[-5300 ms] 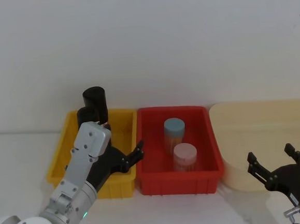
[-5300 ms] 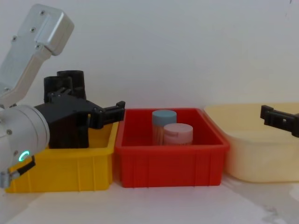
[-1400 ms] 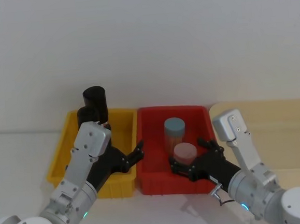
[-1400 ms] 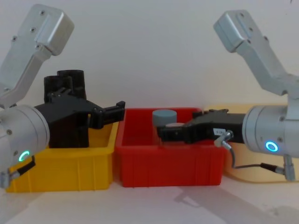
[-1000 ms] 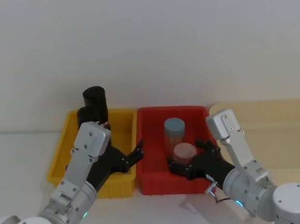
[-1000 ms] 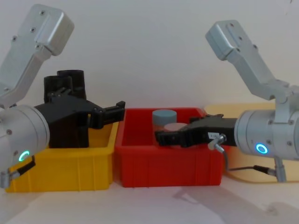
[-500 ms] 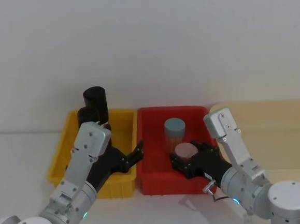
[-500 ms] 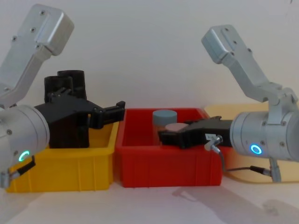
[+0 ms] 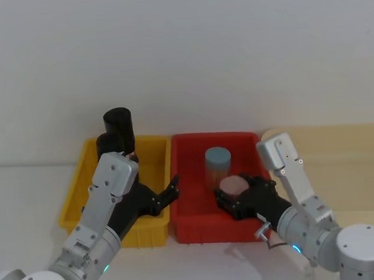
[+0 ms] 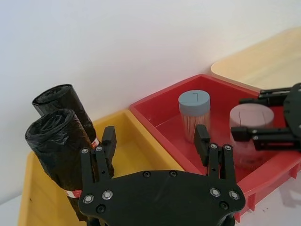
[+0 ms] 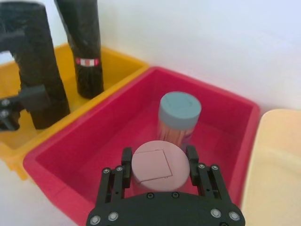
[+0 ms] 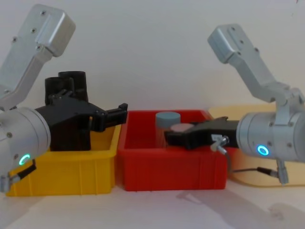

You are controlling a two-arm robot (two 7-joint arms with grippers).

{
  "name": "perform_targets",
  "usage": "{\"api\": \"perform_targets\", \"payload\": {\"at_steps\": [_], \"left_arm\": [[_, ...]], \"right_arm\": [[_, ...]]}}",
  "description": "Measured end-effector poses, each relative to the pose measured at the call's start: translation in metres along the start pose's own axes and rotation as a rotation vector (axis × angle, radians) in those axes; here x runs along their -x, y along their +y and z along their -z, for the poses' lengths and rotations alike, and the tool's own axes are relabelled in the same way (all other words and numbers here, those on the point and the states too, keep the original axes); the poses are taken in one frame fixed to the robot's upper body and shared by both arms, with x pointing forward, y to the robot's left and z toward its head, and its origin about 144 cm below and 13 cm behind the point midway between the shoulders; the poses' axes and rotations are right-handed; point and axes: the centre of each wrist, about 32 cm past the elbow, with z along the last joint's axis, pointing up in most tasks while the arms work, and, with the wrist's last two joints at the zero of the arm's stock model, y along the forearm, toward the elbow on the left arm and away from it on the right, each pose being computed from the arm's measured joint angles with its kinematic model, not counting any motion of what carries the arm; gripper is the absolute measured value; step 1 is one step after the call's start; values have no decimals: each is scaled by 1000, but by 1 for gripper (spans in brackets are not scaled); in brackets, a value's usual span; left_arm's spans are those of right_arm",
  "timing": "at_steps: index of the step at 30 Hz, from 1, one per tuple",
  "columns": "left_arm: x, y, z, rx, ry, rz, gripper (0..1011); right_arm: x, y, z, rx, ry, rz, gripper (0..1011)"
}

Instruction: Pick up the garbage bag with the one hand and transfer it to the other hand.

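I expect sticks inside the pink-lidded jar [image 12: 181, 127] when I pick it up, since the matching blue-lidded jar lets thin sticks show through its clear side [image 11: 173, 135].
Two black garbage bag rolls stand upright at the back left of the yellow bin [image 9: 75, 197]: a nearer roll [image 9: 109, 145] [image 10: 55, 143] and a farther one [image 9: 118, 124] [image 11: 85, 44] with a red-and-white band. My left gripper [image 9: 158, 198] [image 10: 155, 139] [image 12: 95, 113], on the green-ringed arm, hangs open over the bin's front right. It is beside the rolls and grips nothing. My right gripper [image 9: 241, 198] [image 11: 159, 157] [image 12: 177, 136], on the blue-ringed arm, is closed inside the red bin [image 9: 194, 227]. Its fingers grip a pink-lidded jar [image 11: 157, 165].
A blue-lidded jar [image 9: 218, 165] [image 11: 178, 115] stands behind the pink-lidded one in the red bin. A beige tray [image 9: 344, 160] lies to the right of it. A white wall rises close behind the bins, and white tabletop runs in front.
My right arm has closed in on the pink-lidded jar in the red bin, and in the last half second it edged up and to the right with the jar. The left arm has not moved.
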Motion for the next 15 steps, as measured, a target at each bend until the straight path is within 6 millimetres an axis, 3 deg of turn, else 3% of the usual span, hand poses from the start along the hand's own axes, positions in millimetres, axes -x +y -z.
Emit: {"api": "perform_targets", "payload": {"at_steps": [15], "left_arm": [[0,0,0,0,0,0,1001]], "right_arm": [[-21,-22,-34,-181,3,78,670]]}}
